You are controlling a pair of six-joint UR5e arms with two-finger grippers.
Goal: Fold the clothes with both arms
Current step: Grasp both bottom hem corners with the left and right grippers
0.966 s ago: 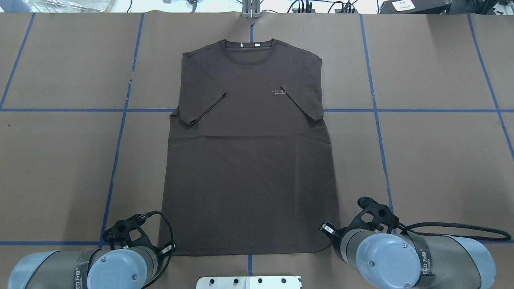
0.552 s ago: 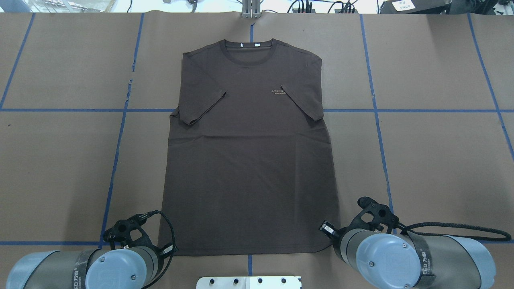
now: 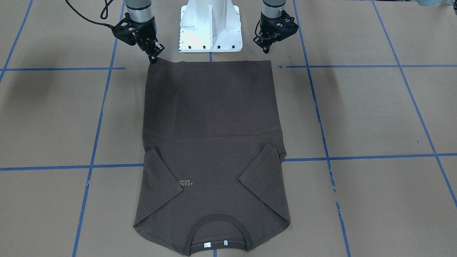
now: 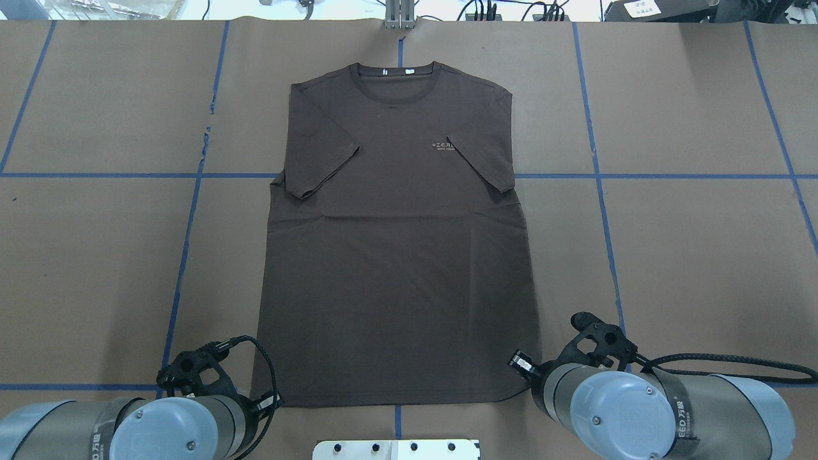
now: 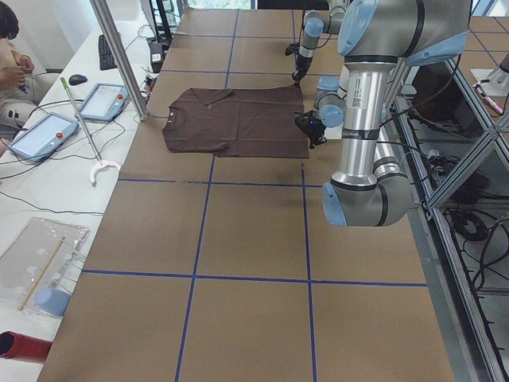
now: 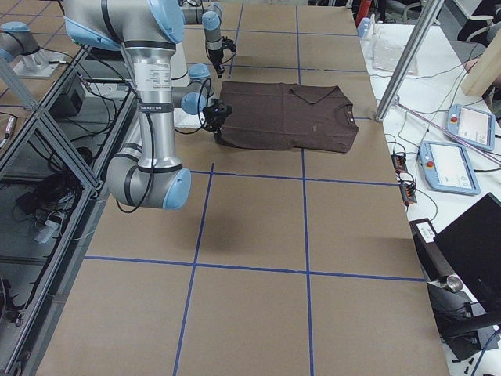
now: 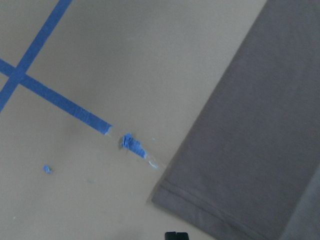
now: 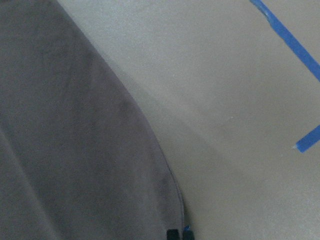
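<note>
I should open my left gripper's closed fingers, which are short of the T-shirt's free hem corner, then move forward and take hold of that corner before I lift.
The clothes are one dark brown T-shirt spread flat on the brown table, sleeves folded inward and collar at the far side from the robot. My right gripper points down with its tips at the hem's corner on my right. In the right wrist view its fingertips sit close together at the hem's edge. My left gripper hovers just off the hem's other corner. In the left wrist view that corner lies ahead of the gripper's tip. Nothing is lifted.
The white pedestal base stands between the arms, just behind the hem. Blue tape lines grid the table, with a torn scrap near the left corner. A person sits at a side bench with tablets. A metal pole rises beyond the collar.
My left arm has risen slightly. The right arm and the shirt have hardly moved.
</note>
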